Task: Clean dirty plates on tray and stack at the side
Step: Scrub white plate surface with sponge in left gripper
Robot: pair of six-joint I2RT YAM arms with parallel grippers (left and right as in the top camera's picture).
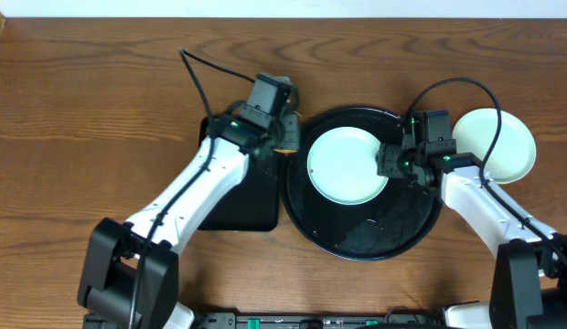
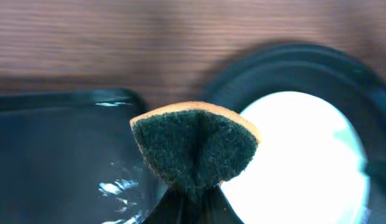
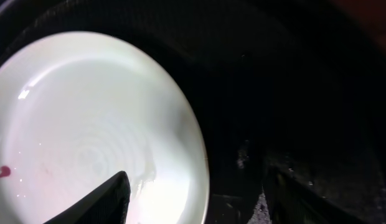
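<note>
The plate with the red smear [image 3: 3,172] is loose between my right gripper's open fingers, so my right gripper needs to close firmly on the plate's rim [image 3: 207,180] before my left gripper scrubs.
A pale mint-white plate [image 1: 347,164] lies in the upper left of the round black tray [image 1: 375,239]. My right gripper [image 1: 389,163] is open at the plate's right edge, one finger [image 3: 99,202] over the plate [image 3: 87,124] and the other [image 3: 299,199] over the tray [image 3: 292,93], with the rim between them. A small red smear [image 3: 1,172] marks the plate. My left gripper [image 1: 285,139] is shut on a green-faced sponge [image 2: 194,146], held just left of the tray's rim [image 2: 292,56] and beside the plate [image 2: 299,155]. Another pale plate [image 1: 494,144] rests on the wooden tabletop to the right.
A smaller rectangular black tray [image 1: 242,196], wet and glossy [image 2: 56,155], sits left of the round tray under my left arm. Water drops speckle the round tray's lower half [image 1: 370,224]. Bare wood-grain tabletop [image 1: 82,119] spreads to the far left.
</note>
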